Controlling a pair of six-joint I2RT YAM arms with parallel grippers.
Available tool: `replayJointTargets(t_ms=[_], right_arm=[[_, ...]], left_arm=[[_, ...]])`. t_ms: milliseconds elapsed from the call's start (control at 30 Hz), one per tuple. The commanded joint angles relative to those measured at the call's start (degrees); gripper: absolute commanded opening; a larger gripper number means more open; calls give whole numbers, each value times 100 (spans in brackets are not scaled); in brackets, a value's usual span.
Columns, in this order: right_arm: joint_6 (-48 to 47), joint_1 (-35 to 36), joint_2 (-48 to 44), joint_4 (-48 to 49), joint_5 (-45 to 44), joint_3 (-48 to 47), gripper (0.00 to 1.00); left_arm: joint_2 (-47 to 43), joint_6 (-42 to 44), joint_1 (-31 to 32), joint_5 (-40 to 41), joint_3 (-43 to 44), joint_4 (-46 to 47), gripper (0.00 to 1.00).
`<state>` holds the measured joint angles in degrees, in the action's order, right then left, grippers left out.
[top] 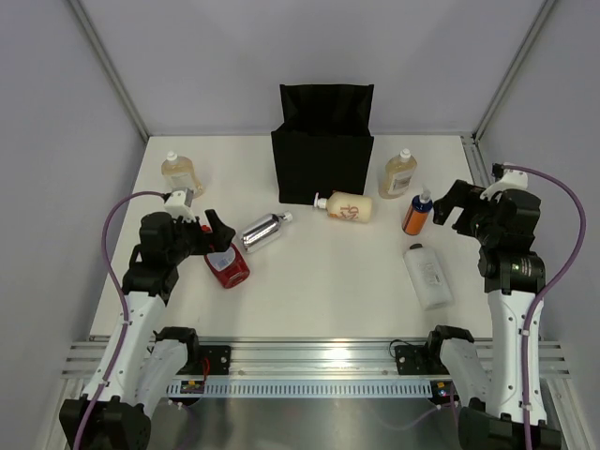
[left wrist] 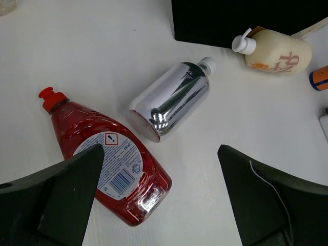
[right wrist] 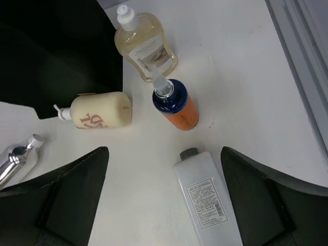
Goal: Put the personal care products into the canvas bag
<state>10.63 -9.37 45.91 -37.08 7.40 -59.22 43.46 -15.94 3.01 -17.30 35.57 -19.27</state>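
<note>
The red bottle's base [left wrist: 148, 202] is below my left gripper, which is crooked to the silver bottle beyond, so next I move past, turn in line and grab the silver bottle's cap end [left wrist: 197, 77].
The black canvas bag [top: 322, 136] stands upright at the back centre. All the products lie or stand outside it. A red bottle [left wrist: 110, 164] lies partly under my open left gripper [left wrist: 160, 154], its base between the fingers, untouched. Beyond it lie a silver bottle [left wrist: 171, 100] and a cream pump bottle [left wrist: 277, 51]. My right gripper [right wrist: 164, 151] hangs open above the cap end of a flat white bottle [right wrist: 207, 200]. An orange spray [right wrist: 177, 105] and an amber bottle [right wrist: 146, 48] stand beyond it. Another amber bottle [top: 180, 172] stands at the far left.
Grey walls close in the white table [top: 319, 291] at the back and on both sides. A metal rail [top: 319, 356] runs along the near edge between the arm bases. Bare table surface lies between the red bottle and the flat white one.
</note>
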Motion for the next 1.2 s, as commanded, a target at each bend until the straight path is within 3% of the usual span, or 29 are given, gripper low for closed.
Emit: replayJointTargets(t_ms=[0, 33, 67, 100, 267, 367, 567, 767, 1167], right_arm=[[-1441, 31, -371, 298, 1563, 129, 100], [-1989, 31, -372, 193, 2146, 139, 100], [-2534, 31, -416, -8, 3370, 130, 100], [-3549, 31, -399, -549, 3878, 104, 99], [-4631, 31, -5, -1284, 5766, 182, 99], [-5439, 40, 321, -1636, 6771, 420, 100], [-5441, 31, 454, -1118, 7012, 780, 99], [-5545, 31, 322, -1108, 6846, 956, 99], [-5783, 31, -3, -1249, 6538, 1027, 100]], left_arm=[[-57, 267, 25, 462, 292, 100, 99], [-57, 337, 25, 464, 371, 29, 99], [12, 477, 25, 621, 467, -67, 99], [65, 565, 25, 631, 677, -164, 99], [705, 1591, 77, 69, 1276, -200, 99], [1189, 2461, 244, 374, 1828, -612, 99], [2429, 3630, 1025, 974, 2567, -851, 99], [3475, 5125, 1993, 500, 3017, -1386, 99], [5119, 4900, 2336, 1185, 3623, -1106, 99]])
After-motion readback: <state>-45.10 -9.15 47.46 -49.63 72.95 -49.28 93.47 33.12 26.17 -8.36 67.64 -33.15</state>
